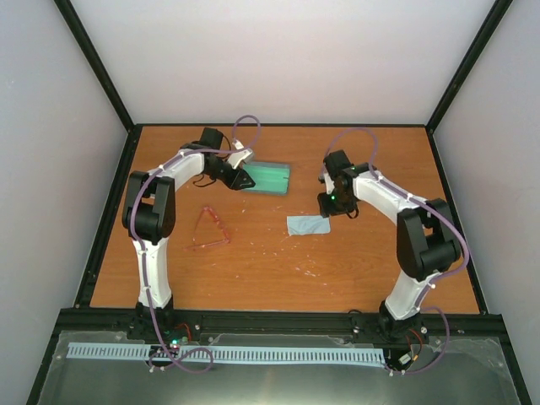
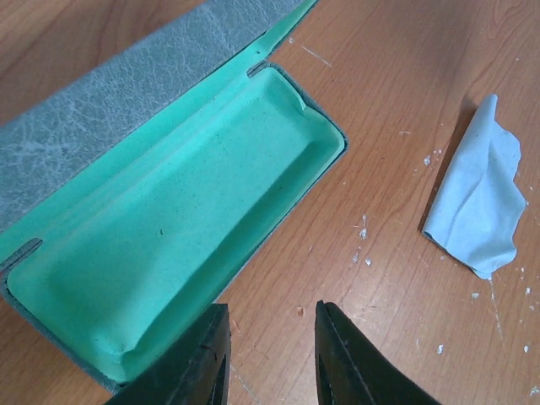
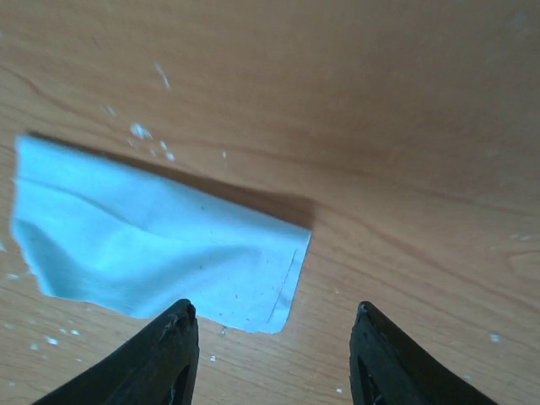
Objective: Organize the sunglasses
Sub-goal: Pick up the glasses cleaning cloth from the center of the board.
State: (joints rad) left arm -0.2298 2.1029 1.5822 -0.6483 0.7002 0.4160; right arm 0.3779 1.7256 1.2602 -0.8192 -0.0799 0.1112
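Note:
The light-blue cloth's corner (image 3: pixel 302 240) lies free and lined up with the robot's open fingers, so the right gripper should go on moving down until its fingers are on both sides of that corner and close.
The sunglasses (image 1: pixel 209 229), thin red-pink wire frames, lie on the table in front of the left arm in the top view; neither wrist view shows them. The grey-blue case (image 1: pixel 269 178) lies open at the back centre, its green lining (image 2: pixel 169 228) facing up. My left gripper (image 1: pixel 242 179) is open and empty at the case's left end; in its wrist view its tips (image 2: pixel 270 316) hang over bare table beside the case rim. The light-blue cloth (image 1: pixel 308 225) lies flat at mid-table. My right gripper (image 1: pixel 331 206) is open and empty just above the cloth's right corner (image 3: pixel 253 287).
The cloth also shows at the right of the left wrist view (image 2: pixel 479 202). White specks (image 1: pixel 308 268) dot the wooden table. A black frame (image 1: pixel 110 211) borders the table, with white walls behind.

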